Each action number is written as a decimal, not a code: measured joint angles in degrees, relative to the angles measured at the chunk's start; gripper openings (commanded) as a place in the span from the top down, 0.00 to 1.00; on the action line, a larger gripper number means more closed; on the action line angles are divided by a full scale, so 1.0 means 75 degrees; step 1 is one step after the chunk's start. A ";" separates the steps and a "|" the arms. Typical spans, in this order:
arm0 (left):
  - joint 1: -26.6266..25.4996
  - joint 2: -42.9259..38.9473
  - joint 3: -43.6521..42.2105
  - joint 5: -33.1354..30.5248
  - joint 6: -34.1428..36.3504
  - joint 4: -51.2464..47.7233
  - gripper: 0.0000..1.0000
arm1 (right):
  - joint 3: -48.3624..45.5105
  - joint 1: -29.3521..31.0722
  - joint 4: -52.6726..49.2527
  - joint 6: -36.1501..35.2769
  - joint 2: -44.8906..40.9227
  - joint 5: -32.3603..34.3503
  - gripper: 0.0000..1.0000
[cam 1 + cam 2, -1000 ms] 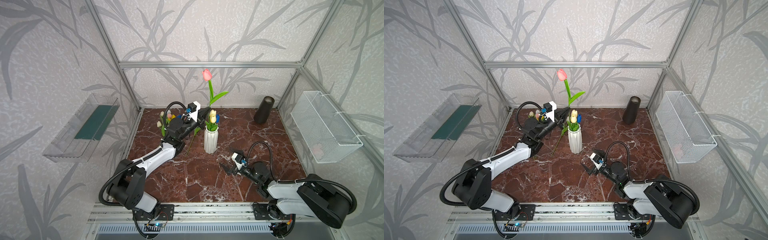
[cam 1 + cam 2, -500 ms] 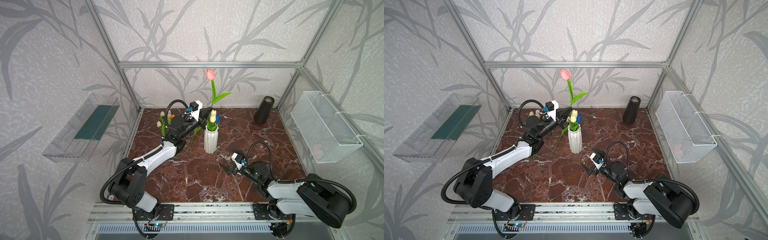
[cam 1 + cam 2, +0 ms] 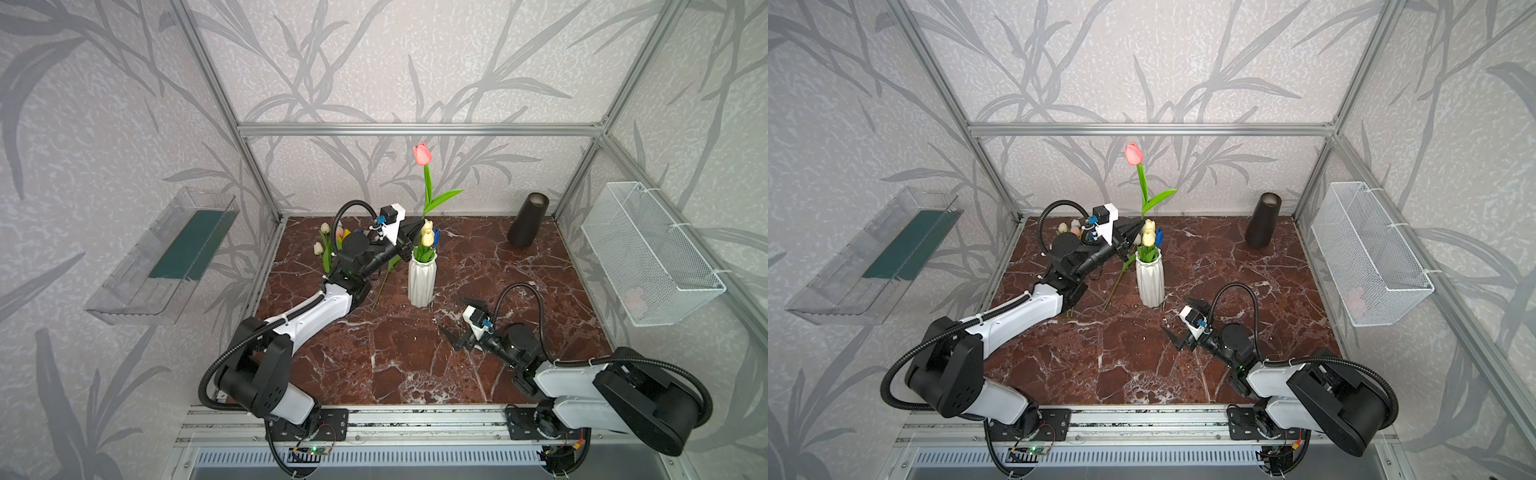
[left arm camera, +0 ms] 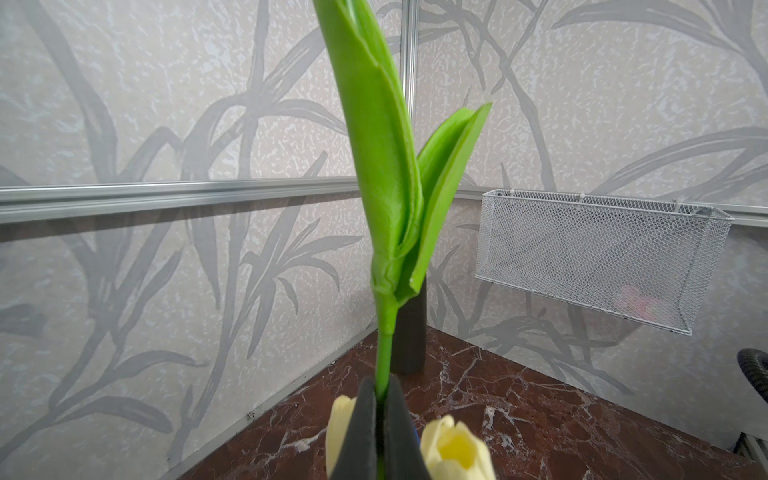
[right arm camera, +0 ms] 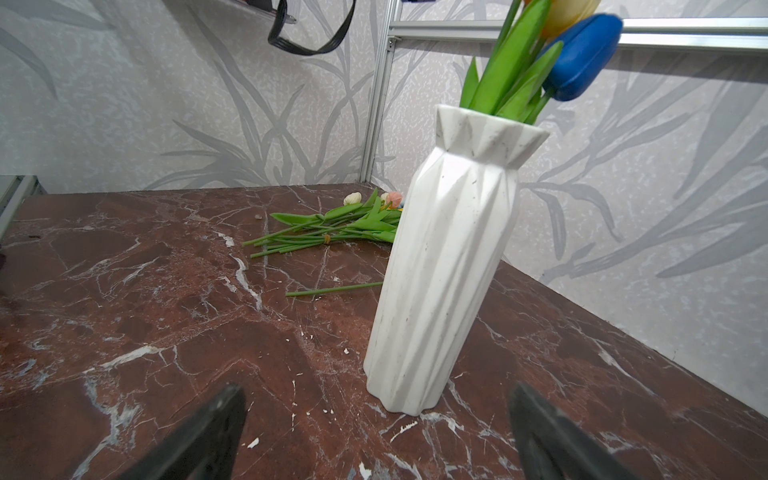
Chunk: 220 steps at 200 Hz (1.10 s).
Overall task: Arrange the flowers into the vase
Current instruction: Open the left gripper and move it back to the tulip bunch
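I should keep lowering the stem of the pink tulip [image 3: 426,177], upright above the vase's opening, with my left gripper until my fingers come near the vase's rim [image 3: 422,260], and let go there.
A white ribbed vase [image 3: 422,278] [image 3: 1150,277] [image 5: 449,257] stands mid-table and holds yellow tulips [image 3: 427,232] and a blue tulip [image 5: 582,58]. My left gripper [image 3: 410,233] [image 3: 1131,232] [image 4: 380,384] is shut on the green stem [image 4: 384,357] of a pink tulip [image 3: 422,154] [image 3: 1133,154], held upright just above the vase mouth. That stem's lower end is inside the vase. More flowers [image 3: 328,245] [image 5: 332,226] lie bundled at the back left. My right gripper [image 3: 455,318] [image 3: 1177,316] [image 5: 376,390] is open and empty, in front of the vase.
A black cylinder vase [image 3: 528,222] stands at the back right. A white wire basket [image 3: 648,253] hangs on the right wall and a clear tray [image 3: 166,257] on the left wall. Aluminium frame posts edge the marble tabletop [image 3: 415,365].
The left gripper has carried the pink tulip a little to the right, closer over the vase. The right arm has not moved.
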 measured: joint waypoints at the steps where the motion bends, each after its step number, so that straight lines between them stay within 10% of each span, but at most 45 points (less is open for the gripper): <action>1: 0.0000 -0.0012 -0.0023 -0.0003 -0.0006 0.0000 1.00 | 0.0000 0.0000 0.0000 0.0000 0.0000 -0.0003 0.01; 92: 0.0000 -0.0114 -0.0650 -0.0067 -0.0242 0.0259 1.00 | 0.0000 0.0000 0.0061 -0.0023 0.0082 -0.0003 0.01; 134: 0.0000 -0.0268 -0.1166 -0.0061 -0.0204 0.0323 0.85 | 0.0000 0.0015 0.0061 -0.0035 0.0082 -0.0003 0.01; 220: 0.0000 -0.2008 -0.1026 -0.0440 0.0743 -0.2433 0.68 | 0.0000 0.0079 0.0061 -0.0038 0.0082 -0.0006 0.01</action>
